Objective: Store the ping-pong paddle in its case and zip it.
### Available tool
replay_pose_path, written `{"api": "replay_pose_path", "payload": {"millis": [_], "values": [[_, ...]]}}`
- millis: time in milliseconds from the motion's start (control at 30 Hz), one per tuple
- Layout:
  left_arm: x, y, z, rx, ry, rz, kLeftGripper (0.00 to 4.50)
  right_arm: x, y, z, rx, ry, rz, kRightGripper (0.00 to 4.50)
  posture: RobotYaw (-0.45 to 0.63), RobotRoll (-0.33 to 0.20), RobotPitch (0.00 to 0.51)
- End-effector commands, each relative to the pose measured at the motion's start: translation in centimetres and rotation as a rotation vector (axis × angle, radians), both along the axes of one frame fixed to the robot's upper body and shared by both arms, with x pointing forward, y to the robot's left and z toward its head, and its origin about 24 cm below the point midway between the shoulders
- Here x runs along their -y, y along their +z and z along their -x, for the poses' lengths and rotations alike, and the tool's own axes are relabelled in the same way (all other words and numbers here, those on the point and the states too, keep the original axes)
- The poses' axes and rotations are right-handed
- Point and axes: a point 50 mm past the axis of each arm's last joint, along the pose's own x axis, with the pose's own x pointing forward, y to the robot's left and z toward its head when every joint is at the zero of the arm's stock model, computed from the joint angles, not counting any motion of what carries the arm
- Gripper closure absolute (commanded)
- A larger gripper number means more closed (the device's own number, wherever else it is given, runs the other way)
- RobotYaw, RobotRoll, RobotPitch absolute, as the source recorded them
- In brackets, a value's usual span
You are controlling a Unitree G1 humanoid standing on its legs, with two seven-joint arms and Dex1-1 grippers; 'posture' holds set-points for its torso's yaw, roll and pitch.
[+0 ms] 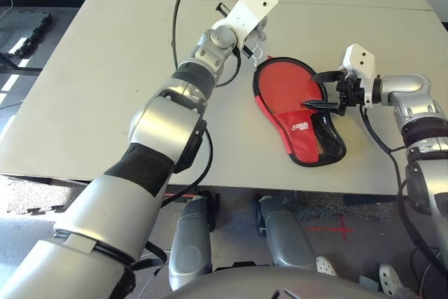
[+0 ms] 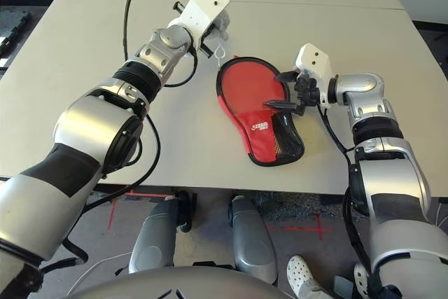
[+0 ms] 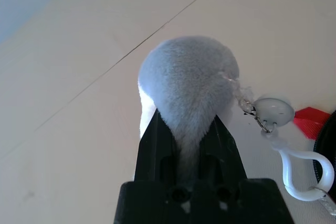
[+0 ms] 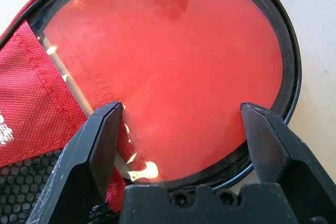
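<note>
The black rim (image 1: 306, 66) bends down to the mesh pocket, so I expect the zipper (image 1: 258, 65) to move all the way there when I pull on the grey-and-white plush toy.
The red case (image 1: 302, 129) lies flat on the table, its black mesh pocket toward the front edge. The ping-pong paddle (image 4: 168, 61) sits inside it with its round red face under a clear plastic window inside the black zipper rim; its handle is hidden under the case's red flap (image 4: 31, 98). My left gripper (image 3: 186, 124) is at the case's far tip, shut on the grey-and-white plush toy (image 3: 186, 82), from which a white hook (image 3: 307, 169) leads to the zipper. My right gripper (image 1: 318, 90) hovers open over the case's right edge, one finger on each side of the paddle's face.
The beige table (image 1: 105, 103) has free room to the left of and behind the case. Its front edge runs just below the case. A black cable (image 1: 183, 5) loops from my left wrist over the table.
</note>
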Motion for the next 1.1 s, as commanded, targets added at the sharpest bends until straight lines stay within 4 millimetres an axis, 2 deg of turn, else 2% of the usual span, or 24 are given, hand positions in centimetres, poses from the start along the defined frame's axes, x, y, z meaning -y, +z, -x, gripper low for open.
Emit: {"api": "replay_pose_path", "payload": {"millis": [33,267,500,700,833,1100], "values": [[1.4,3.2,0.2,0.109,-0.024,0.073,4.27,0.5,-4.5,1.6,-0.191,-0.02,0.078,0.0,-0.18,0.0,0.271],[1.7,1.1,0.5,0.013,-0.097,0.028,4.27,0.5,-4.6,1.6,-0.193,-0.024,0.079,0.0,-0.17,0.0,0.275],[1.9,0.0,0.6,-0.031,-0.094,0.055,4.27,0.4,-4.6,1.5,-0.192,-0.026,0.088,0.0,-0.16,0.0,0.273],[2.2,0.4,0.6,-0.022,-0.085,0.089,4.27,0.5,-4.6,1.5,-0.191,-0.027,0.091,0.0,-0.18,0.0,0.272],[3.5,0.9,1.0,-0.018,-0.091,0.152,4.27,0.7,-4.7,1.6,-0.192,-0.031,0.095,0.0,-0.18,0.0,0.272],[5.9,1.6,1.8,-0.012,-0.102,0.248,4.27,0.6,-4.8,1.9,-0.193,-0.028,0.087,0.0,-0.27,0.0,0.28]]}}
